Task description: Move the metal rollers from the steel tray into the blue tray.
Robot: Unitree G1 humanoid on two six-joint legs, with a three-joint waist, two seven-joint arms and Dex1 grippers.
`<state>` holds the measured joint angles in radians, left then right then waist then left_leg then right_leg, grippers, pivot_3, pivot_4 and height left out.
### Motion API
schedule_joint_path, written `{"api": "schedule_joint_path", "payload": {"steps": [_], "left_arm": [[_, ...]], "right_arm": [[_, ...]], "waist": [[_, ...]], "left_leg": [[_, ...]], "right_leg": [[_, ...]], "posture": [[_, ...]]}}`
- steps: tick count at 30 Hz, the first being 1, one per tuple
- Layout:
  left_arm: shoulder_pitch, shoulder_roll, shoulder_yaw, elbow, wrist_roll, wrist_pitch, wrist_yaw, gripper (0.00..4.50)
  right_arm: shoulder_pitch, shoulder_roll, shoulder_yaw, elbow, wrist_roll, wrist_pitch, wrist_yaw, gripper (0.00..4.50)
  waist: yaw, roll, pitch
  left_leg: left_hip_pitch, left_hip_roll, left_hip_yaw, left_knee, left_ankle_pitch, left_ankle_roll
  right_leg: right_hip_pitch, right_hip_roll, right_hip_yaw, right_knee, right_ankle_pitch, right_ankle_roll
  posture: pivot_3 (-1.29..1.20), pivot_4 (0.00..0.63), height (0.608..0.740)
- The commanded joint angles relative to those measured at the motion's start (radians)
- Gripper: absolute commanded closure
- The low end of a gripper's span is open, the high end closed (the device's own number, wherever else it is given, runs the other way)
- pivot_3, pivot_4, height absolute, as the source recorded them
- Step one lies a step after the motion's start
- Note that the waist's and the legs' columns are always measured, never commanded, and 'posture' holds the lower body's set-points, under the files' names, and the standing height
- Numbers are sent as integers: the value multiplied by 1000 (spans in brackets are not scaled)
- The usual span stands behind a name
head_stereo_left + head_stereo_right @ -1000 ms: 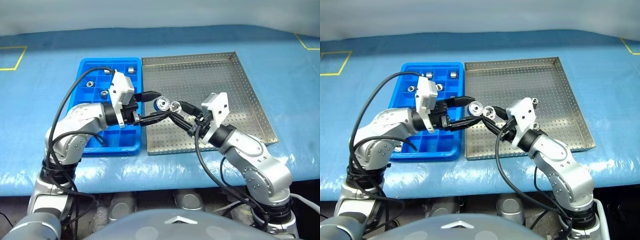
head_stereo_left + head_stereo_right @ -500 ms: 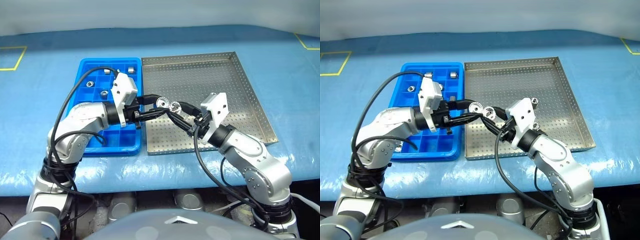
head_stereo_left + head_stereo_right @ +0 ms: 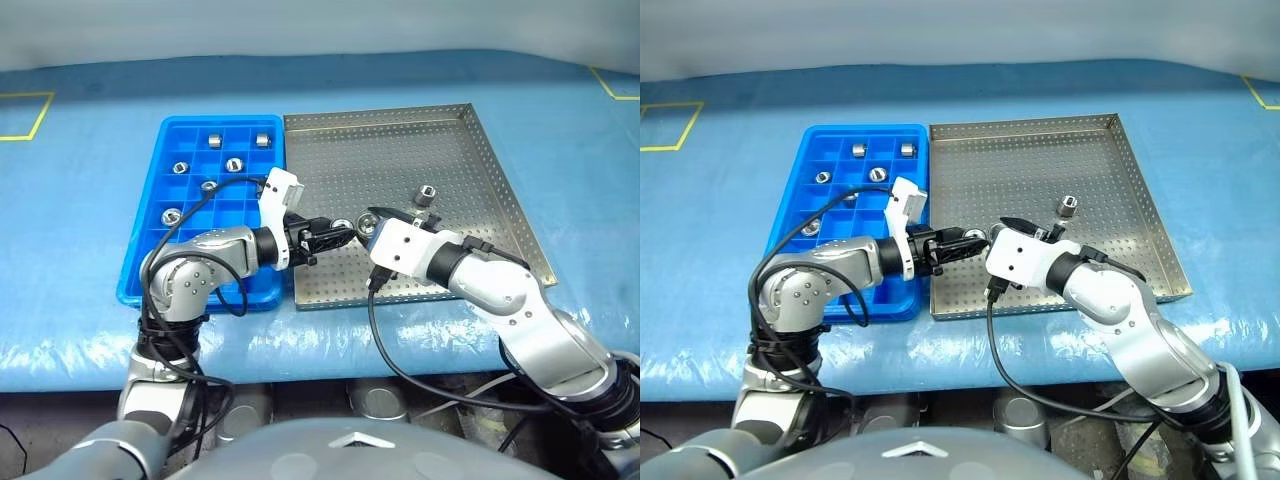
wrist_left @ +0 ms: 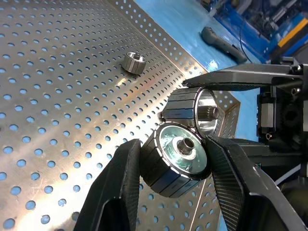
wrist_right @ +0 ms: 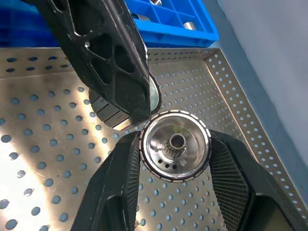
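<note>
Next, my right gripper backs off until my left gripper leaves, because my left gripper and its roller (image 3: 341,226) are in my right gripper's way to the blue tray.
My left gripper (image 3: 340,231) is shut on a ribbed metal roller (image 4: 180,154) with a shiny face. My right gripper (image 3: 368,218) is shut on a second roller (image 5: 174,144). The two rollers sit side by side and almost touch, just above the front left part of the steel tray (image 3: 400,150). A small roller (image 3: 426,195) stands alone on the tray's perforated floor at the right. The blue tray (image 3: 150,262) lies to the left of the steel tray, with several small rollers (image 3: 233,164) in its far compartments.
Both trays rest on a blue-covered table (image 3: 90,190). Yellow tape marks (image 3: 30,115) lie at the far left and far right corners. Black cables (image 3: 200,215) loop from both wrists over the blue tray and the table's front edge.
My left gripper has closed on its roller. Both wrists have rolled and both hands have sunk toward the steel tray, the left also shifting right. The small roller at the right has come into view.
</note>
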<state>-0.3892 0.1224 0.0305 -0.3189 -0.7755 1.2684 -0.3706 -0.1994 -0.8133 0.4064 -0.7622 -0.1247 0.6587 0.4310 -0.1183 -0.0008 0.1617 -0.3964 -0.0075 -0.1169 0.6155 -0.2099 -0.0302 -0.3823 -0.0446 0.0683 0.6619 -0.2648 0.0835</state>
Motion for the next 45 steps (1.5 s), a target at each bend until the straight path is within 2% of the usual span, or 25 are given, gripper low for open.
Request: {"api": "schedule_joint_path", "payload": {"steps": [1,4,8,11,13,14,16,17,19,20,21,25,27,39,45], "left_arm": [[-6,-72,72,-5,-105,95,44,2650],[-27,-156,174,32,-179,167,105,2650],[-82,-281,368,124,-317,218,239,2650],[-102,-280,406,93,-373,190,275,2650],[-112,-215,391,22,-364,128,252,2650],[-112,-146,370,-31,-323,78,219,2650],[-89,39,285,-121,-204,-20,130,2650],[-77,99,252,-138,-173,-53,99,2650],[-31,352,129,-168,-7,-114,60,2650],[-12,433,99,-174,39,-134,43,2650],[8,495,85,-181,62,-144,28,2650],[85,600,34,-205,114,-169,-15,2650],[134,626,6,-204,154,-186,-20,2650],[229,614,-12,-147,284,-219,3,2650],[230,584,71,-120,286,-230,19,2650]], "right_arm": [[-36,19,-44,-11,-103,-21,-46,2512],[-38,42,-54,5,-143,-39,-54,2512],[-32,68,-65,23,-184,-49,-46,2512],[-22,92,-80,35,-202,-45,-48,2512],[-5,120,-102,42,-208,-2,-56,2512],[9,143,-120,45,-192,18,-55,2512],[42,212,-167,31,-123,46,-39,2512],[51,236,-182,23,-103,53,-31,2512],[74,318,-214,-28,-4,58,2,2512],[80,347,-225,-45,32,59,13,2512],[84,378,-236,-60,65,63,20,2512],[79,409,-242,-63,97,71,17,2512],[74,410,-233,-56,103,70,15,2512],[55,401,-232,-28,125,64,9,2512],[43,397,-225,-18,127,64,8,2512]], "waist": [[-1,0,0],[3,0,0],[2,0,0],[-1,-1,0],[0,-1,0],[-1,-1,0],[-4,-1,1],[-6,-1,0],[-6,0,0],[-7,0,0],[-7,1,0],[14,-1,1],[22,-1,1],[38,-1,1],[36,-1,1]], "left_leg": [[0,0,0,0,0,0],[0,0,0,1,0,0],[0,0,0,2,0,0],[0,-1,0,2,0,0],[0,0,0,1,0,0],[0,0,0,1,0,0],[1,0,0,0,1,-1],[1,1,0,-2,1,-2],[3,1,0,-3,1,-3],[3,1,0,-3,1,-3],[3,1,1,-4,1,-3],[0,0,0,-3,0,-4],[0,0,0,-3,-1,-5],[1,1,0,-4,-1,-5],[1,2,0,-4,-1,-5]], "right_leg": [[0,0,0,0,0,0],[1,0,0,0,1,0],[1,0,0,0,1,0],[1,0,0,0,2,0],[1,0,0,0,3,-2],[1,0,0,0,3,-3],[0,0,0,0,3,-3],[0,1,1,1,3,-4],[0,1,2,1,2,-5],[-1,1,2,1,2,-5],[-1,1,2,1,2,-5],[-1,0,1,-1,2,-5],[-1,-1,1,-2,2,-5],[-2,0,0,-1,1,-6],[-2,0,0,0,1,-6]], "posture": [[-175,150,740],[-175,150,740],[-174,150,740],[-170,150,740],[-166,150,740],[-166,150,740],[-151,150,740],[-144,150,740],[-137,150,740],[-137,150,740],[-123,150,740],[-105,150,740],[-99,150,740],[-71,150,740],[-66,150,740]]}}
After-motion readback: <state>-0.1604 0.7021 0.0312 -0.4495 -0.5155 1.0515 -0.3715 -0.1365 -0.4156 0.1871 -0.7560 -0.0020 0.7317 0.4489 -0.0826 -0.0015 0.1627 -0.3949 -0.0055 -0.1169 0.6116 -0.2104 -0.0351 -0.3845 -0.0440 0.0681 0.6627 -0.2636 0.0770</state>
